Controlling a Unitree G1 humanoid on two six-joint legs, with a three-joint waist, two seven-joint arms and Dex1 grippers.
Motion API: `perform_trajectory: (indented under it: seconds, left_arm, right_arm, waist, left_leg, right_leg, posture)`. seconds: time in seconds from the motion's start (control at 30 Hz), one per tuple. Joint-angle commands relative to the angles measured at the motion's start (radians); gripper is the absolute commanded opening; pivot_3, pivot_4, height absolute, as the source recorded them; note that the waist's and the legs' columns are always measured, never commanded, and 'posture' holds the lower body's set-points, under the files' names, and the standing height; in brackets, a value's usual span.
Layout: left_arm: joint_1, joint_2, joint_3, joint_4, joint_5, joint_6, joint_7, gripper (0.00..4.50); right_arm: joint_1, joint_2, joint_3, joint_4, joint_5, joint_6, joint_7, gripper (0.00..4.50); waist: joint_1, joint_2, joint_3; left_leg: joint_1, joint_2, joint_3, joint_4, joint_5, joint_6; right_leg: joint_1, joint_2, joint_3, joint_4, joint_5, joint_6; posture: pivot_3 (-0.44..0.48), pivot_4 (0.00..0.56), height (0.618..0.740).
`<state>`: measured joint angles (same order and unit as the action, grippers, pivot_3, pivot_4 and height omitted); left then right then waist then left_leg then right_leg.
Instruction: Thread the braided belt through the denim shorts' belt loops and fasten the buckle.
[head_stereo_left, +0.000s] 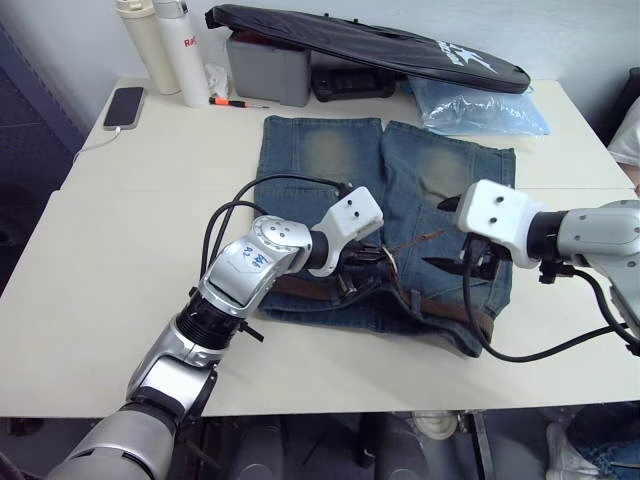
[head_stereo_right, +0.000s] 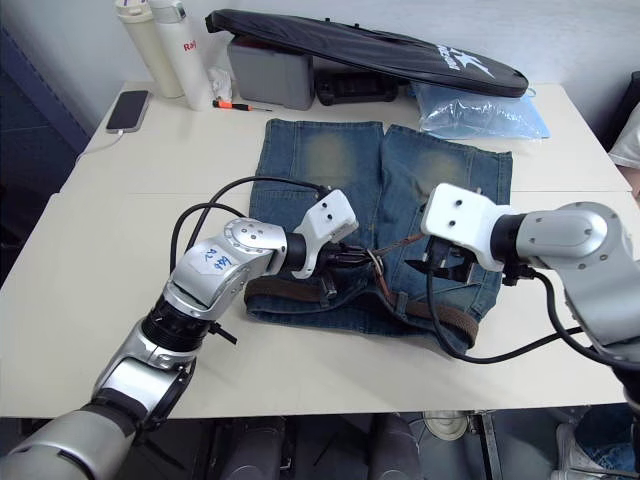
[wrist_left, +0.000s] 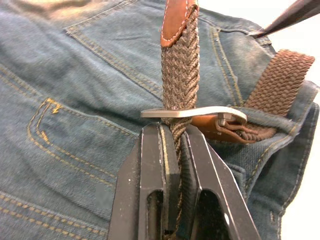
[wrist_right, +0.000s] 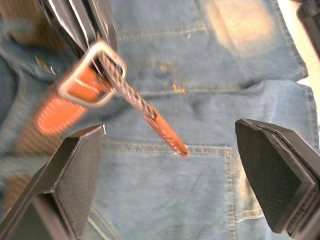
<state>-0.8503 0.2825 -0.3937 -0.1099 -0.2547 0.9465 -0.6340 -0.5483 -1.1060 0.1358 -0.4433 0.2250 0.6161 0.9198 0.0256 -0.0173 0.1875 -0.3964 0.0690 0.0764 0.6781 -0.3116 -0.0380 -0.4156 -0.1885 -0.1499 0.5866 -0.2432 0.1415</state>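
My gripper is about to pull. The braided strap (wrist_right: 125, 87) will slide on through into a long tail, because the leather tip (head_stereo_left: 428, 238) already sticks out free past the silver buckle.
The denim shorts (head_stereo_left: 330, 160) lie flat on the table, waistband toward me. The braided belt (head_stereo_left: 300, 288) runs along the waistband, and a denim strip that looks like a belt loop (wrist_left: 272, 119) crosses it. My left gripper (wrist_left: 172, 135) is shut on the braided strap just behind the silver buckle (wrist_left: 195, 112). The strap passes through the buckle, and its leather tip (wrist_right: 167, 134) sticks out toward the right. My right gripper (head_stereo_left: 440, 235) is open wide, with one finger on each side of that tip and apart from it.
A long black bag (head_stereo_left: 370, 45), a grey box (head_stereo_left: 268, 70), white bottles (head_stereo_left: 185, 50), a phone (head_stereo_left: 123, 106) and a clear plastic bag (head_stereo_left: 475, 105) line the table's far edge. Bare tabletop (head_stereo_left: 120, 250) lies to the left of the shorts.
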Motion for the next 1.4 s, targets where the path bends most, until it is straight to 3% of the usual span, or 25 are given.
perform_trajectory:
  seconds: [0.03,0.13,0.37,0.4,0.47,0.57,0.6,0.63,0.7,0.8,0.93,1.1,1.4]
  left_arm:
    - [-0.026,-0.012,-0.005,-0.052,0.001,-0.026,-0.019,0.0]
    - [-0.025,-0.009,-0.004,-0.048,0.007,-0.035,-0.021,0.0]
    - [-0.025,-0.005,0.005,-0.049,0.007,-0.036,-0.036,0.0]
    - [-0.025,-0.004,0.017,-0.05,0.0,-0.036,-0.042,0.0]
    - [-0.026,0.0,0.046,-0.055,-0.027,-0.014,-0.056,0.88]
    - [-0.019,0.092,0.081,-0.069,-0.046,-0.007,-0.127,1.87]
    - [-0.016,0.122,0.086,-0.069,-0.048,-0.01,-0.146,2.45]
    - [-0.012,0.15,0.092,-0.065,-0.051,-0.014,-0.163,2.69]
    - [-0.003,0.197,0.104,-0.058,-0.057,-0.018,-0.19,3.67]
    - [-0.001,0.23,0.119,-0.045,-0.06,-0.026,-0.209,4.45]
    - [-0.026,0.194,0.151,-0.01,-0.057,-0.053,-0.18,4.45]
    - [-0.095,0.037,0.241,0.037,-0.095,-0.037,-0.076,4.45]
    - [-0.122,-0.06,0.123,0.055,0.008,-0.051,0.026,4.45]
  right_arm:
    - [-0.013,0.005,0.013,0.031,-0.072,-0.101,0.015,4.18]
    - [-0.01,0.015,0.017,0.049,-0.088,-0.129,0.025,3.13]
    - [0.009,0.031,0.003,0.065,-0.114,-0.169,0.034,0.18]
    - [0.012,0.032,0.0,0.066,-0.116,-0.174,0.036,0.08]
    - [0.017,0.032,-0.003,0.073,-0.126,-0.187,0.038,0.0]
    - [0.021,0.008,-0.026,0.116,-0.166,-0.278,0.035,0.0]
    - [0.021,-0.001,-0.033,0.131,-0.179,-0.314,0.037,0.0]
    - [0.016,-0.012,-0.039,0.155,-0.203,-0.371,0.034,0.0]
    - [0.007,-0.042,-0.056,0.2,-0.235,-0.473,0.045,0.0]
    - [-0.054,-0.082,-0.076,0.27,-0.267,-0.614,0.068,0.0]
    - [-0.138,-0.102,-0.068,0.337,-0.288,-0.688,0.114,0.0]
    - [-0.176,-0.046,-0.044,0.313,-0.269,-0.64,0.15,0.0]
    - [-0.172,0.005,-0.049,0.264,-0.278,-0.536,0.168,0.0]
  waist:
    - [0.0,0.0,0.0]
    - [0.001,0.0,0.0]
    - [0.001,0.0,0.0]
    - [0.0,0.0,0.0]
    - [0.0,0.0,0.0]
    - [0.0,0.0,0.0]
    - [-0.001,0.0,0.0]
    - [-0.001,0.0,0.0]
    - [-0.002,0.0,0.0]
    - [-0.001,0.0,0.0]
    - [0.0,0.0,0.0]
    - [-0.001,0.0,0.0]
    - [0.0,0.0,0.0]
  left_leg:
    - [0.0,0.0,0.0,0.0,0.0,0.0]
    - [0.0,0.0,0.0,0.0,0.0,0.0]
    - [0.0,0.0,0.0,0.001,0.0,0.0]
    - [0.0,0.0,0.0,0.001,0.0,0.0]
    - [0.0,0.0,0.0,0.001,0.0,0.0]
    - [0.0,0.0,0.0,0.001,0.0,0.0]
    - [0.0,0.0,0.0,0.001,0.0,0.0]
    - [0.0,0.0,0.0,0.001,0.0,0.0]
    - [0.0,0.0,0.0,0.001,0.0,0.0]
    - [0.0,0.0,0.0,0.001,0.0,0.0]
    - [0.0,0.0,0.0,0.002,0.0,0.0]
    - [-0.001,0.0,0.0,0.003,0.0,0.0]
    - [-0.001,0.0,0.0,0.003,0.0,0.0]
  right_leg:
    - [0.0,0.0,0.0,0.0,0.0,0.0]
    - [0.0,0.0,0.0,0.0,0.0,0.0]
    - [0.0,0.0,0.0,0.0,0.0,0.0]
    - [0.0,0.0,0.0,0.0,0.0,0.0]
    - [0.0,0.0,0.0,0.0,0.0,0.0]
    - [0.0,0.0,0.0,0.0,0.0,0.0]
    - [0.0,0.0,0.0,0.0,0.0,0.0]
    - [0.0,0.0,0.0,0.001,0.0,0.0]
    - [0.0,0.0,0.0,0.001,0.0,0.0]
    - [0.0,0.0,0.0,0.0,0.0,0.0]
    - [0.0,0.0,0.0,0.0,0.0,0.0]
    - [0.0,0.0,0.0,0.0,0.001,0.001]
    - [0.0,0.0,0.0,0.001,0.001,0.001]
  posture:
    - [0.0,0.15,0.74]
    - [0.0,0.15,0.74]
    - [0.0,0.15,0.74]
    - [0.0,0.15,0.74]
    - [0.0,0.15,0.74]
    - [0.0,0.15,0.74]
    - [0.0,0.15,0.74]
    - [0.0,0.15,0.74]
    - [0.0,0.15,0.74]
    - [0.0,0.15,0.74]
    - [0.0,0.15,0.74]
    - [0.0,0.15,0.74]
    - [0.0,0.15,0.74]
